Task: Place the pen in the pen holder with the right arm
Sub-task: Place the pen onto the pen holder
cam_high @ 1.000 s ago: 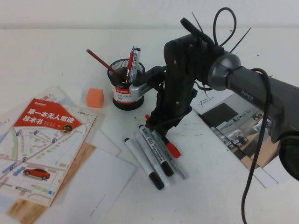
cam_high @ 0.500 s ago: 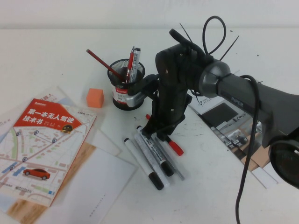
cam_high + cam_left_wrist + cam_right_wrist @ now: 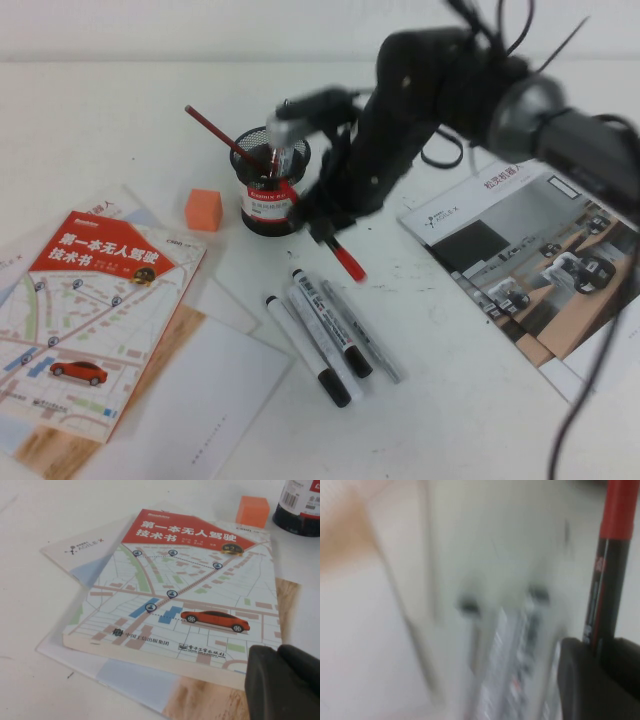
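The pen is tilted, with its red cap (image 3: 350, 264) low next to the pen holder. Next, my right gripper turns the pen cap-up before letting it go into the holder's opening (image 3: 262, 152).
My right gripper (image 3: 323, 232) is shut on the pen (image 3: 346, 261) and holds it tilted above the table, red cap pointing down. It is just to the right of the black mesh pen holder (image 3: 268, 192), which holds a red pencil (image 3: 222, 135) and other pens. In the right wrist view the pen's black barrel (image 3: 600, 585) runs out from between the shut fingers (image 3: 580, 680). My left gripper (image 3: 281, 682) is shut and empty, short of the map book (image 3: 185, 590), which shows in the left wrist view. The holder's base (image 3: 300, 510) shows there too.
Several white markers with black caps (image 3: 322, 335) lie on the table below the held pen. An orange cube (image 3: 203, 209) sits left of the holder. The map book (image 3: 90, 300) and papers lie at the left. A brochure (image 3: 530, 260) lies at the right.
My right gripper has lifted the pen off the table from beside the white markers and moved back and up, towards the pen holder. The left arm has not moved.
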Robot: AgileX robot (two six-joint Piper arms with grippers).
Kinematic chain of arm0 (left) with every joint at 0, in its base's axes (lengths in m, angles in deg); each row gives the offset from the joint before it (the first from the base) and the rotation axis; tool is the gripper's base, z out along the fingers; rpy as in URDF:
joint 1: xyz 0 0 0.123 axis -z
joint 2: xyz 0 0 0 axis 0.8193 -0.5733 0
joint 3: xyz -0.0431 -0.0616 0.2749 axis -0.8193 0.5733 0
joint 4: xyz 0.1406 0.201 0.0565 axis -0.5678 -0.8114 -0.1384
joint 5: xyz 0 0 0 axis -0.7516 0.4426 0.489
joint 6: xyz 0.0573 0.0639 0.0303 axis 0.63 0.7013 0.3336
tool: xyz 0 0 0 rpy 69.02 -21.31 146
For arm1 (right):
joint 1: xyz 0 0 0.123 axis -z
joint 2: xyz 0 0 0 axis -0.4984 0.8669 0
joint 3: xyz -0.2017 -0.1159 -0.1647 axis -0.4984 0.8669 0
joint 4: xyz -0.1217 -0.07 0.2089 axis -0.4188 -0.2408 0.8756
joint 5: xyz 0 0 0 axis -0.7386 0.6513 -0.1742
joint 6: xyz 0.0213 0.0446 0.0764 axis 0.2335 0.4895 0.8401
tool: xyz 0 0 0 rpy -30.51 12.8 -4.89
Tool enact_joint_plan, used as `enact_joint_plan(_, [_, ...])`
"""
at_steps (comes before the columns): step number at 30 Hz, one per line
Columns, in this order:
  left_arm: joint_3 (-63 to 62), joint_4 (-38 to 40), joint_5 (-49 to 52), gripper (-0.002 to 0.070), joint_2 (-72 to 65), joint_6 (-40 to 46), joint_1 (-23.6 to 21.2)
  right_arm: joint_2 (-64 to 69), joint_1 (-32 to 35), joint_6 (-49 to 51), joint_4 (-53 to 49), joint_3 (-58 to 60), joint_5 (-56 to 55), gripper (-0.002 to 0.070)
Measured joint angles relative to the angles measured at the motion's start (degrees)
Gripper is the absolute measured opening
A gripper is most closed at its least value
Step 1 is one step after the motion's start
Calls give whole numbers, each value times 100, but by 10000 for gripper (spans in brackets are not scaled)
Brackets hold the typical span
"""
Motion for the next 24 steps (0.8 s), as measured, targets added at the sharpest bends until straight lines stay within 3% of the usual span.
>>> enact_joint_plan(6, [0, 0, 0, -1, 0, 0, 0, -1232, -183, 0, 296, 1436, -2062, 64])
enact_joint_plan(10, [0, 0, 0, -1, 0, 0, 0, -1919, -383, 274, 156, 2924, -4192, 64])
enact_joint_plan(14, [0, 0, 0, -1, 0, 0, 0, -2150, -425, 2193, -1362, 3853, -6188, 64])
enact_joint_plan(18, [0, 0, 0, -1, 0, 0, 0, -2023, -280, 4351, -3234, 3984, -7948, 64])
enact_joint_plan(21, [0, 0, 0, -1, 0, 0, 0, -1745, -207, 4707, -3698, 3847, -9009, 64])
enact_joint_plan(24, [0, 0, 0, -1, 0, 0, 0, -1324, -207, 4679, -3766, 3531, -9205, 64])
